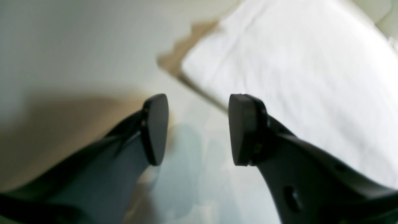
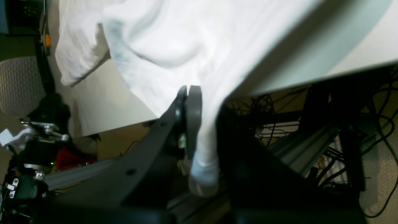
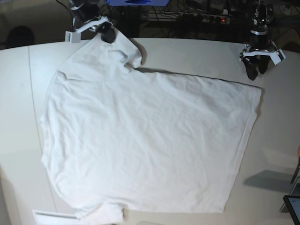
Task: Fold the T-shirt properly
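Observation:
The robot's left gripper is hanging open just short of the T-shirt's corner (image 3: 257,89), so it should move outward over the T-shirt's near edge (image 3: 245,85) and pinch that edge there before both grippers fold.
The white T-shirt (image 3: 145,136) lies spread flat on the white table (image 3: 197,56), slightly wrinkled, with one sleeve at the far left and one at the near edge. My right gripper (image 3: 108,36) is at the far-left sleeve. In the right wrist view this gripper (image 2: 188,102) is shut on a fold of the shirt fabric (image 2: 174,40) near the table's edge. My left gripper (image 3: 255,72) hangs at the far right, just beyond the shirt's corner. In the left wrist view it (image 1: 199,130) is open and empty, with the shirt (image 1: 295,77) to its right.
Cables and metal framing (image 2: 311,137) lie below the table's back edge. A mesh chair (image 2: 18,84) stands beside it. A dark device (image 3: 293,206) sits at the near right corner and a white strip (image 3: 51,216) at the near left.

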Tool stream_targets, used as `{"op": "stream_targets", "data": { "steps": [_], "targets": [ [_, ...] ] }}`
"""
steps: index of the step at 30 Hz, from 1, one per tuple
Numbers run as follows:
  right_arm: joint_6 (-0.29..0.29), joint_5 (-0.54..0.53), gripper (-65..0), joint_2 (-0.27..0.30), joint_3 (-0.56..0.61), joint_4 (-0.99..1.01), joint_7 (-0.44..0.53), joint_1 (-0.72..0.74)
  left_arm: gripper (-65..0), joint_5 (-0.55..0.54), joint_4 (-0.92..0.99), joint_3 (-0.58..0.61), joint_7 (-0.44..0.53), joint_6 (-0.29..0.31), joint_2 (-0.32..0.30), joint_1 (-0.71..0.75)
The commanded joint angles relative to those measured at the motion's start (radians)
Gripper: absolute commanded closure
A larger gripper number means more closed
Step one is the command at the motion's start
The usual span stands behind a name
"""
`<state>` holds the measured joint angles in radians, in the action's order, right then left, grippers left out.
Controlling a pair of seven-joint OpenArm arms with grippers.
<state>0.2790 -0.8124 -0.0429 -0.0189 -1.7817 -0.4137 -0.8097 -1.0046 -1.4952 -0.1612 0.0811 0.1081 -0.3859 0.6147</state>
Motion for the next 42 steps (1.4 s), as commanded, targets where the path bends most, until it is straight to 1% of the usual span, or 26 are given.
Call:
{"op": "stream_targets", "data": {
  "steps": [1, 3, 7, 9, 13, 15, 17, 24, 30, 33, 37, 42],
  "targets": [
    [-0.002, 0.0, -0.3, 0.013, 0.003, -0.011, -0.004, -0.013, -38.0, -0.012, -0.009, -0.022, 0.006, 0.005, -0.011, 0.0],
    [-0.002, -0.002, -0.3, 0.016, 0.023, -0.011, -0.004, -0.013, -40.6, -0.012, -0.011, -0.05, -0.017, 0.006, 0.015, 0.0],
    [-0.002, 0.001, -0.1, 0.016, 0.027, -0.013, -0.004, -0.012, -41.0, -0.013, -0.009, -0.122, -0.056, 0.009, 0.067, -0.002],
    [-0.002, 0.003, -0.1, 0.016, 0.027, -0.013, -0.004, -0.012, -41.1, -0.013, -0.009, -0.154, -0.094, 0.011, 0.081, -0.025],
    [-0.002, 0.005, -0.1, 0.018, 0.029, -0.013, -0.004, -0.012, -43.7, -0.013, 0.025, -0.189, -0.185, 0.011, 0.086, -0.086],
    [-0.002, 0.005, -0.1, 0.019, 0.029, -0.013, -0.004, -0.012, -43.7, -0.013, 0.035, -0.205, -0.223, 0.011, 0.104, -0.117],
    [-0.002, 0.0, -0.1, 0.033, 0.029, -0.013, -0.004, -0.012, -43.7, -0.013, 0.038, -0.22, -0.248, 0.011, 0.112, -0.141],
    [-0.002, 0.0, -0.1, 0.034, 0.029, -0.013, -0.004, -0.01, -43.5, -0.01, 0.04, -0.212, -0.327, 0.011, 0.117, -0.215],
    [-0.002, -0.002, -0.1, 0.034, 0.029, -0.013, -0.004, 0.0, -43.5, -0.006, 0.04, -0.211, -0.34, 0.011, 0.118, -0.264],
    [-0.002, -0.002, -0.1, 0.034, 0.029, -0.013, -0.004, 0.002, -43.5, -0.004, 0.043, -0.177, -0.34, 0.011, 0.117, -0.279],
    [-0.002, -0.002, -0.1, 0.034, 0.029, -0.013, -0.004, 0.002, -43.5, -0.004, 0.097, -0.163, -0.34, 0.011, 0.118, -0.316],
    [-0.002, -0.002, -0.1, 0.034, 0.029, -0.013, -0.004, 0.002, -43.2, -0.004, 0.13, -0.102, -0.335, 0.011, 0.118, -0.339]
  ]
}}
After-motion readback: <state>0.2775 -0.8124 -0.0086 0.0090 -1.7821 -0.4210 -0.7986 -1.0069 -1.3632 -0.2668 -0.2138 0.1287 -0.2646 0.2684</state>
